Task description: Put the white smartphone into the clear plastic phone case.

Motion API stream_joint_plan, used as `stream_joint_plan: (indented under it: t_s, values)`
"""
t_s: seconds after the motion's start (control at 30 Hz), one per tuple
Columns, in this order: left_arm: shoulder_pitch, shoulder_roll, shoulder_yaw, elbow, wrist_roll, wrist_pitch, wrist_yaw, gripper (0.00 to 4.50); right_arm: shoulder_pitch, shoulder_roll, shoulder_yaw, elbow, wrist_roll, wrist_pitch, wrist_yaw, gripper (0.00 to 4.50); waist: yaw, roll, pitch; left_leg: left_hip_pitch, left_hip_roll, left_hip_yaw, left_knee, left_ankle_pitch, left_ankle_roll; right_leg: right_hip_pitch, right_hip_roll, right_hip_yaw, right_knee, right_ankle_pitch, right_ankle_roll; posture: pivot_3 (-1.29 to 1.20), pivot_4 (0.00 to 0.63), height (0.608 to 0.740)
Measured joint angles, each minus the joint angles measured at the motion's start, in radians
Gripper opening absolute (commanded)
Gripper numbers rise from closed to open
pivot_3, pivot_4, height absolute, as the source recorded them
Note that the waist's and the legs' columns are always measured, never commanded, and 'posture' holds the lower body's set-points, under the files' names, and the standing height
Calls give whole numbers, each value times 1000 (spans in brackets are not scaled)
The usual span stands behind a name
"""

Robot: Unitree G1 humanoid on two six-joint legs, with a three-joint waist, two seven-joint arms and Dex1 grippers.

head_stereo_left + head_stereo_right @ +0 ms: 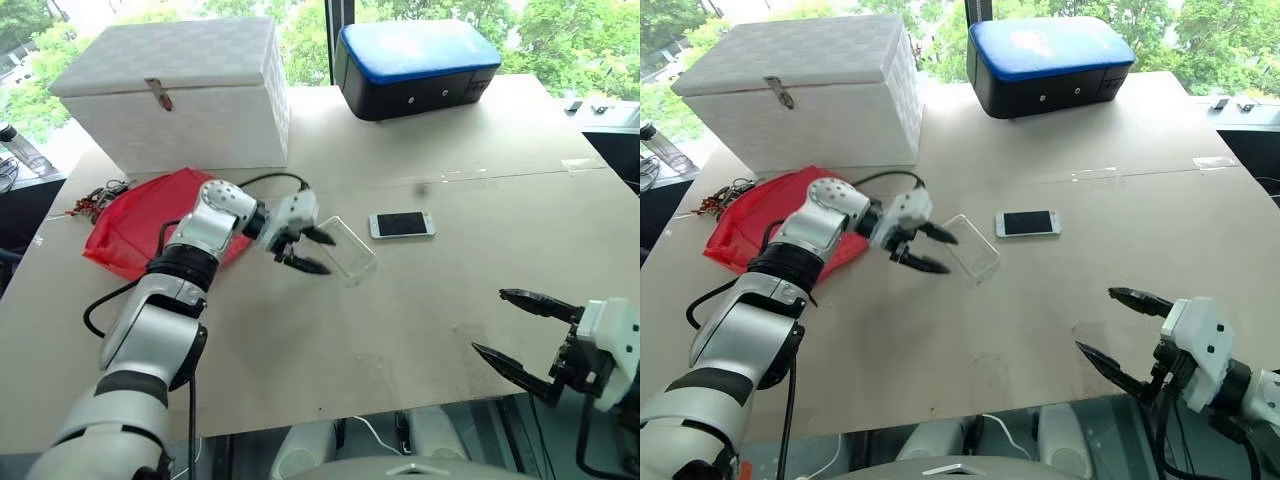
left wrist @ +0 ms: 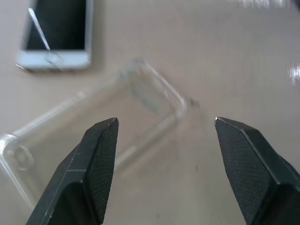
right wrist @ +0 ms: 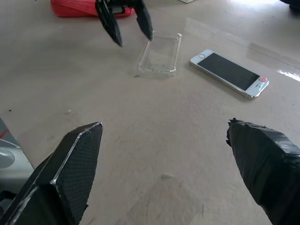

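The clear phone case (image 1: pixel 348 249) is lying crooked to the white smartphone, so my left gripper should grab the case's long side (image 1: pixel 338 259) and turn the case straight first.
The white smartphone (image 1: pixel 402 224) lies flat, screen up, near the middle of the table. Just left of it the clear plastic phone case (image 1: pixel 350 251) lies open side up on the tabletop. My left gripper (image 1: pixel 318 252) hovers at the case's left end, open, its fingers apart and nothing between them; the left wrist view shows the case (image 2: pixel 93 126) beyond the fingertips and the phone (image 2: pixel 55 35) farther on. My right gripper (image 1: pixel 520 330) is open near the table's front right edge, well away from both, holding nothing.
A white woven box (image 1: pixel 180 95) stands at the back left and a blue-topped black box (image 1: pixel 415 65) at the back centre. A red cloth bag (image 1: pixel 135 220) and a black cable (image 1: pixel 270 180) lie behind my left arm. Bare tabletop (image 1: pixel 400 330) spreads between the grippers.
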Motion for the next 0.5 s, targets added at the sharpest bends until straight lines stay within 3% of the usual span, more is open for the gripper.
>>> stream_joint_plan:
  t_s: [0.17, 0.33, 0.4, 0.43, 0.5]
  values:
    - [-120, -84, -17, 249, 148, -280, 61, 3271, 6, -1, -34, -16, 8, -18, 7, 4500, 12, -1, 0, -1, -2, -1, 2, 0, 1, 0, 0, -2, 0, 1, 1, 0, 150, 740]
    - [-145, -128, 16, 322, 196, -341, 103, 1342, 20, 18, -33, -34, 6, -18, -23, 4500, 18, 0, -1, 0, -2, -2, 3, 0, 1, 1, 2, -3, 2, 1, 1, 0, 150, 740]
    - [-144, -136, 37, 337, 200, -336, 119, 277, 30, 26, -32, -49, -1, -19, -33, 4500, 16, 0, -1, 0, -2, -1, 4, 0, 1, 2, 3, -2, 2, 1, 1, 0, 150, 740]
    - [-143, -140, 42, 339, 201, -334, 118, 37, 30, 29, -29, -51, -4, -19, -36, 4500, 15, 0, -1, 1, -2, -1, 4, 0, 1, 2, 3, -2, 2, 1, 2, 0, 150, 740]
    - [-137, -144, 61, 338, 204, -315, 112, 37, 14, 30, -12, -53, -15, -18, -52, 4500, 14, 0, -1, 2, -2, -1, 4, 0, 1, 3, 3, -2, 2, 1, 2, 0, 150, 740]
